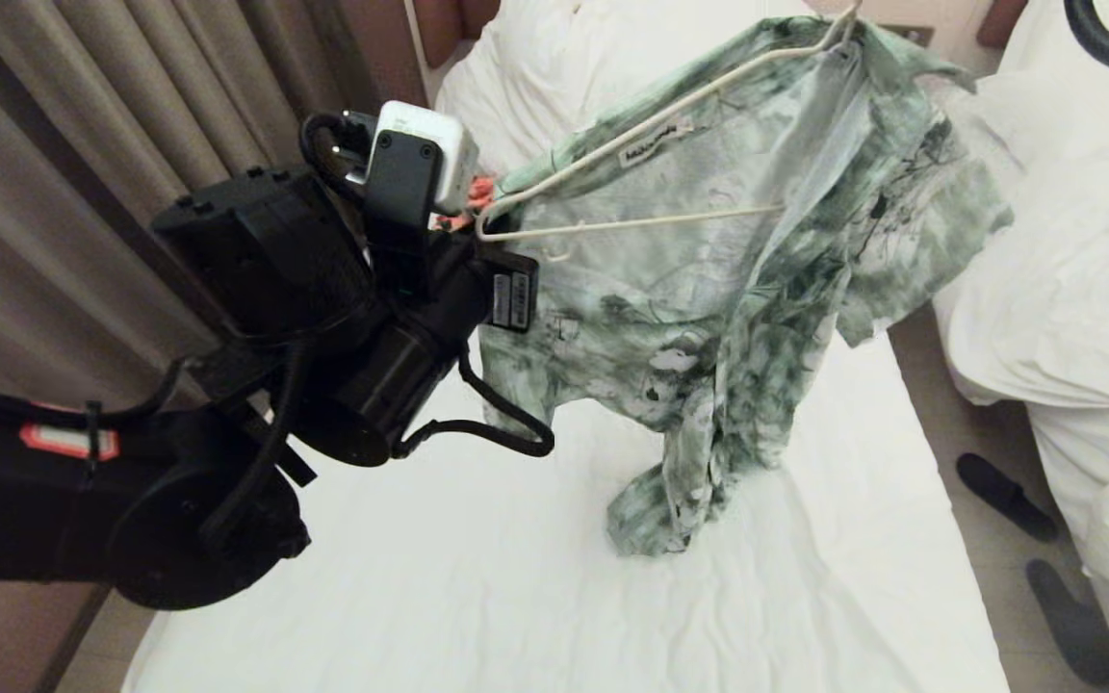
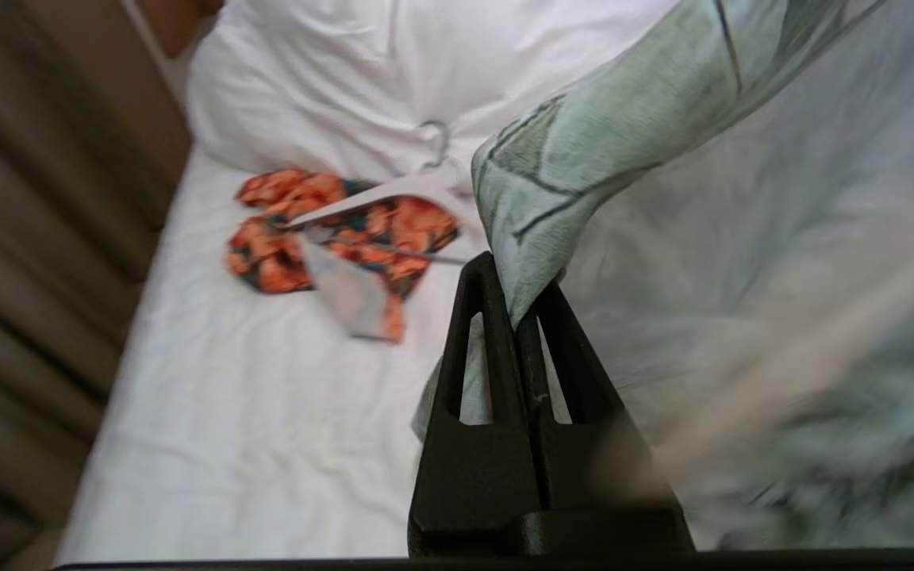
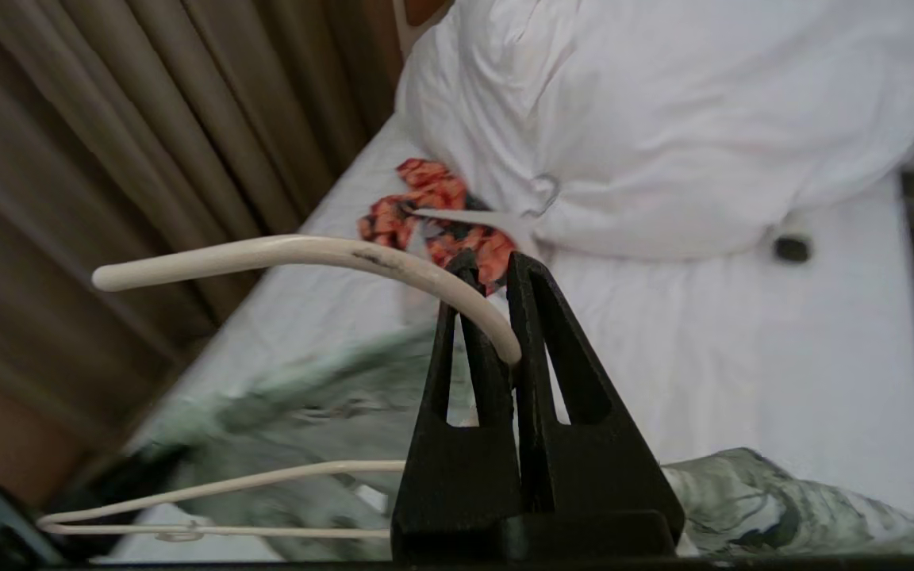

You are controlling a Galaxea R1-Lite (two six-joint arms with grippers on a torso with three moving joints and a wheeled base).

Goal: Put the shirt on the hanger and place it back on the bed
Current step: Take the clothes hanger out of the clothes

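Note:
The hanger's free corner (image 1: 483,227) sticks out past the shirt's fold over my left gripper, so next my left gripper pulls the shirt down (image 1: 568,346), clear of the hanger.
The green and white shirt (image 1: 728,289) hangs in the air over the bed (image 1: 516,597), its lower end touching the sheet. The cream wire hanger (image 1: 651,125) sits in it: the right shoulder is under the cloth, while the left arm and corner lie bare against the shirt's inside. My left gripper (image 2: 516,285) is shut on a fold of the shirt (image 2: 584,135) next to that bare corner. My right gripper (image 3: 493,270) is shut on the hanger's curved hook (image 3: 306,252), above the shirt (image 3: 314,412), and it is outside the head view.
An orange-and-black garment (image 2: 330,230) on a thicker white hanger (image 2: 393,190) lies by the pillows (image 1: 554,58). Curtains (image 1: 83,144) run along the bed's left side. A second white bed (image 1: 1074,289) stands to the right, with dark slippers (image 1: 1007,496) on the floor between.

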